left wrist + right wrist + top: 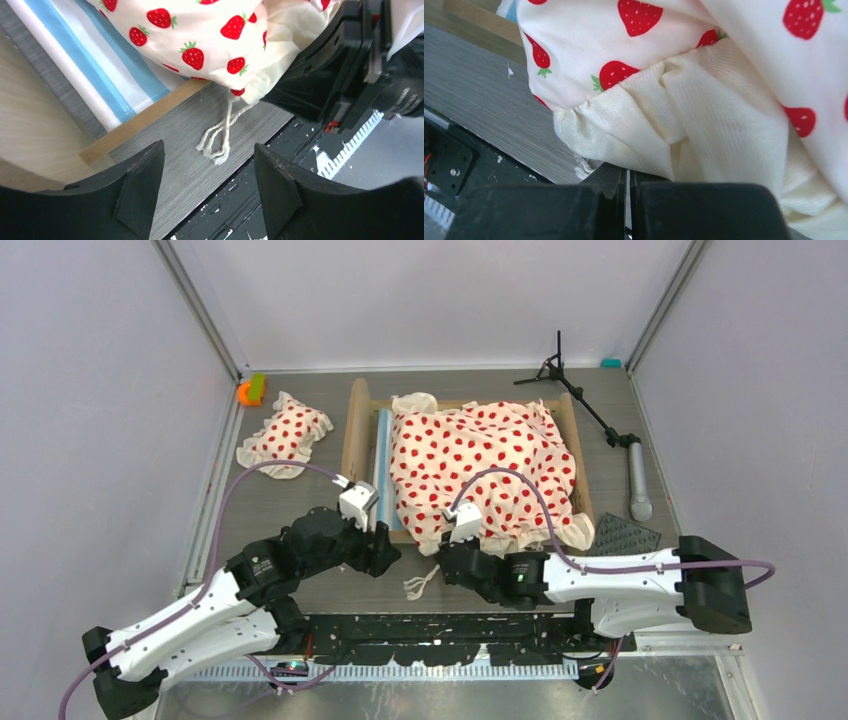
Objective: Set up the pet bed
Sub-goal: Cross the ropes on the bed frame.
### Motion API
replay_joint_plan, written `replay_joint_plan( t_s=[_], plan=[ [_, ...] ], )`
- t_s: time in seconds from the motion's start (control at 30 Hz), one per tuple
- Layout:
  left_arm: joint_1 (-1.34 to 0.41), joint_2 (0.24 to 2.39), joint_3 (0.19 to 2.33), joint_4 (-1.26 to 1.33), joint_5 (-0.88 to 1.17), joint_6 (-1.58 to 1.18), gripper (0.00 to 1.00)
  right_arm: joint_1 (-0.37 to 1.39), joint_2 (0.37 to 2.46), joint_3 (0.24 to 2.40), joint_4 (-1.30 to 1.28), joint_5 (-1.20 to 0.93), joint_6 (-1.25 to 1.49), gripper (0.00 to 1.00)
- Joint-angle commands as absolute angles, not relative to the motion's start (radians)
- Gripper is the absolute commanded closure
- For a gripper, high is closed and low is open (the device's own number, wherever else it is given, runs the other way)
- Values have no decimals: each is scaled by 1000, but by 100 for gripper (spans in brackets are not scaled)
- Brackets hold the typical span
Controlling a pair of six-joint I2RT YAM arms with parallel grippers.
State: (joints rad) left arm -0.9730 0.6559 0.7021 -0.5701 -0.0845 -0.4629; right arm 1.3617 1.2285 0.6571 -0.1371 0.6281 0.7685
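I should keep going toward the bedding's near corner (430,548), as the cream drawstring (420,584) trails loose ahead of my left gripper's open fingers, until they close on the drawstring there.
The pet bed (356,430) is a light-wood frame at the table's middle, its blue-white striped mattress (383,465) showing at the left. Cream bedding with red strawberry spots (480,465) lies bunched over the rest of it. A small matching pillow (285,435) lies left of the frame. My right gripper (448,552) is at the bedding's near edge, shut on its cream drawstring, with the ruffle (634,135) lying loose beyond the fingertips (628,175). My left gripper (209,147) hangs open over the table by the bed's near left corner, above a cream drawstring (227,120).
A black tripod stand (585,400) with a grey handle (638,485) lies at the right. A dark studded mat (625,535) sits by the bed's near right corner. An orange-green object (250,390) is at the far left, a teal one (610,363) far right.
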Motion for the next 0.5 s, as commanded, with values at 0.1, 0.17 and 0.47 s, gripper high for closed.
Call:
replay_joint_plan(
  t_s=[0.1, 0.17, 0.47],
  plan=[
    [-970, 639, 639, -410, -7, -458, 34, 1319, 1132, 755, -305, 427, 638, 100],
    [-970, 623, 609, -386, 18, -470, 35, 1313, 1098, 758, -312, 396, 629, 100],
    [-971, 542, 502, -322, 27, -501, 36, 1251, 963, 787, -411, 327, 617, 100]
  ],
)
